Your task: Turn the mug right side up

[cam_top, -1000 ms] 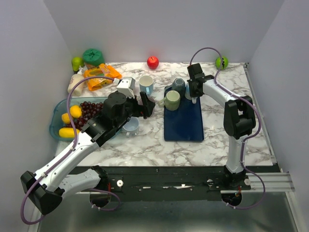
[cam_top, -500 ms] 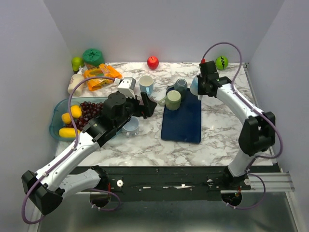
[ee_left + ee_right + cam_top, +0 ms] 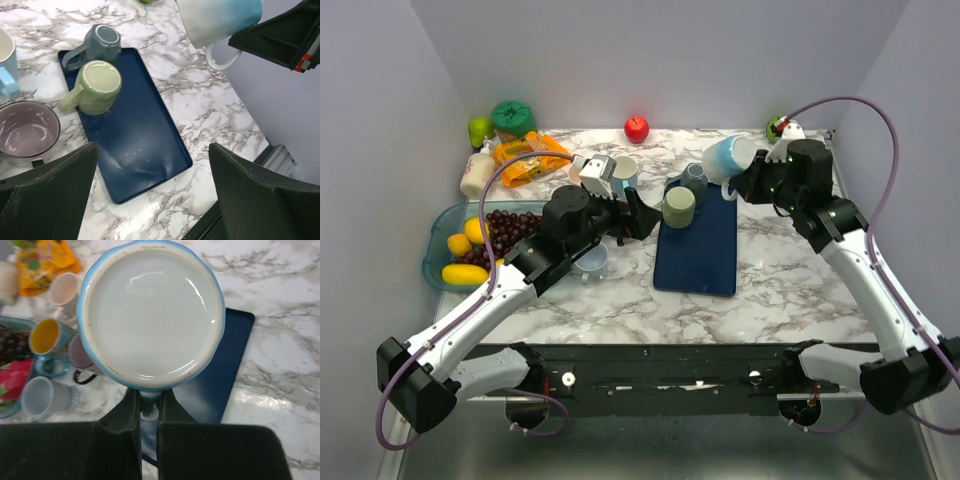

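Note:
My open left gripper carries on reaching until its fingers close on the mug's handle, because the light-blue mug's opening [image 3: 713,164] faces it and the mug handle's curve [image 3: 215,65] hangs free.
My right gripper [image 3: 752,180] is shut on the handle of a light-blue mug [image 3: 725,157], held in the air over the far right corner of the dark blue tray [image 3: 700,255]. The mug [image 3: 150,315] is tilted, its flat white base facing the right wrist camera, and the handle is pinched in my right gripper [image 3: 148,405]. In the left wrist view the mug [image 3: 220,20] hangs at the top with its handle down. My left gripper [image 3: 630,215] is open and empty, hovering by the tray's left edge; my left gripper [image 3: 152,200] has nothing between its jaws.
A green mug [image 3: 678,206] and a grey-blue mug [image 3: 692,178] stand upside down on the tray's far end. A purple mug [image 3: 590,260] and a pale blue mug [image 3: 623,173] stand left of it. A fruit bin [image 3: 435,250] sits far left, a red apple [image 3: 636,128] at the back.
My right arm has lifted the light-blue mug off the tray's far right corner, swung up and right, and tilted it. My left arm has edged slightly right.

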Controlling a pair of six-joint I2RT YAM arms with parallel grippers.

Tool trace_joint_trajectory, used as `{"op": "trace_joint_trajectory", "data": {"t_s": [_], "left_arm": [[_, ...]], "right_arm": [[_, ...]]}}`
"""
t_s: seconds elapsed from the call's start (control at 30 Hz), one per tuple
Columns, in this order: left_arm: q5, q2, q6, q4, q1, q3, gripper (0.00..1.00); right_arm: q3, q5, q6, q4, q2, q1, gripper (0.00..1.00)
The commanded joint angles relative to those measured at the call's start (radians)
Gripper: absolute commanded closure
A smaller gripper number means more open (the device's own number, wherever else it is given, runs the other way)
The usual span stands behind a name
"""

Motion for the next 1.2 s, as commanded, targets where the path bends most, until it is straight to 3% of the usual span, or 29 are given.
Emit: {"op": "trace_joint_trajectory", "data": {"t_s": [0.0,0.2,0.43,0.67,0.73,0.77,0.83,0.93,0.97,1.17], "left_arm": [[0.112,0.007,-0.039,0.140,0.006,0.031,0.01],[0.234,0.053,-0.114,0.299,0.006,0.049,0.01],[0.376,0.093,-0.241,0.625,0.005,0.034,0.01],[0.417,0.203,-0.335,0.774,-0.009,0.150,0.03],[0.428,0.246,-0.364,0.803,-0.009,0.175,0.07],[0.451,0.260,-0.369,0.806,-0.009,0.208,0.16],[0.471,0.298,-0.363,0.781,-0.011,0.250,0.20],[0.497,0.334,-0.378,0.809,-0.009,0.296,0.33],[0.505,0.341,-0.396,0.820,-0.009,0.307,0.41],[0.535,0.378,-0.444,0.880,-0.012,0.327,0.64]], "right_arm": [[-0.023,-0.213,0.067,0.227,-0.138,0.011,0.99],[-0.038,-0.345,0.158,0.366,-0.215,0.011,0.99],[-0.029,-0.460,0.256,0.477,-0.246,0.011,0.99],[-0.030,-0.540,0.329,0.606,-0.258,0.011,0.99],[-0.026,-0.552,0.351,0.623,-0.260,0.011,0.99],[-0.024,-0.563,0.357,0.639,-0.258,0.013,0.99],[-0.023,-0.578,0.365,0.658,-0.258,0.011,0.99],[-0.023,-0.591,0.371,0.682,-0.260,0.013,0.99],[-0.023,-0.594,0.372,0.692,-0.261,0.011,0.99],[-0.043,-0.603,0.391,0.741,-0.263,0.013,0.99]]}}
